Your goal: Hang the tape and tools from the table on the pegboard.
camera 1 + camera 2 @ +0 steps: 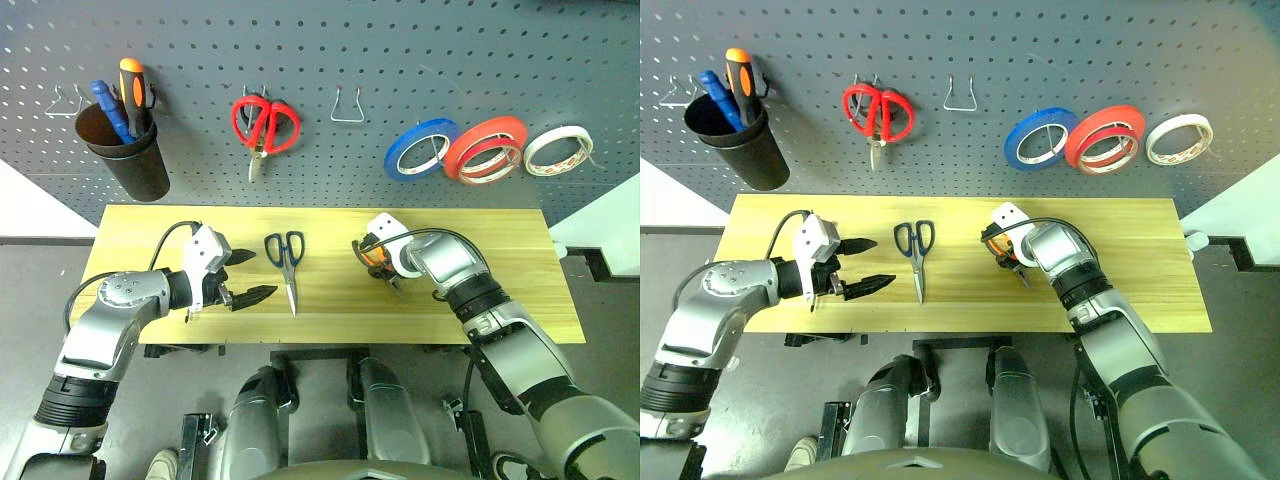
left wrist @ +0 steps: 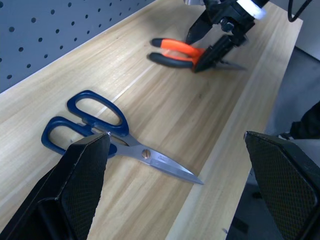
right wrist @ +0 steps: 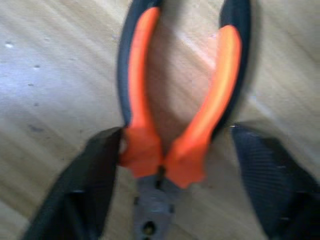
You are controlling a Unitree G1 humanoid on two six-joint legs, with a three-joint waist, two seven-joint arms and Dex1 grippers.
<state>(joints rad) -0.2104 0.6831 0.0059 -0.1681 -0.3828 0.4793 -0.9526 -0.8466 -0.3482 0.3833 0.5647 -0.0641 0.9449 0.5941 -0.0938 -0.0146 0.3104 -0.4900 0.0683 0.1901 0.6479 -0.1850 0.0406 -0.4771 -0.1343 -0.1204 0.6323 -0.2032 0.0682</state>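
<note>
My gripper will hang the pliers (image 3: 156, 200) with the pliers' jaws down, and they will straddle the wire hook, because their orange-and-black handles spread in a V (image 3: 172, 110) from their joint.
The orange-and-black pliers (image 3: 142, 145) lie on the wooden table (image 1: 500, 290), right of centre. My right gripper (image 1: 385, 270) points down over them, open. Its fingers straddle the handles near the joint: one fingertip (image 3: 100, 160) touches the orange grip, the other stands a little off. The dark-handled scissors (image 1: 287, 262) lie flat at mid-table, blades toward the front edge. Just left of them my left gripper (image 1: 262, 274) hovers open and holds nothing. The whitish tape (image 1: 558, 150) hangs on the pegboard (image 1: 400, 40) at the far right.
On the pegboard hang a black cup (image 1: 125, 160) holding blue and orange screwdrivers, red-handled scissors (image 1: 265, 125), a bare wire hook (image 1: 347, 105), a blue roll (image 1: 420, 148) and a red-orange roll (image 1: 487, 148). Another bare hook (image 1: 65, 100) sits at the far left.
</note>
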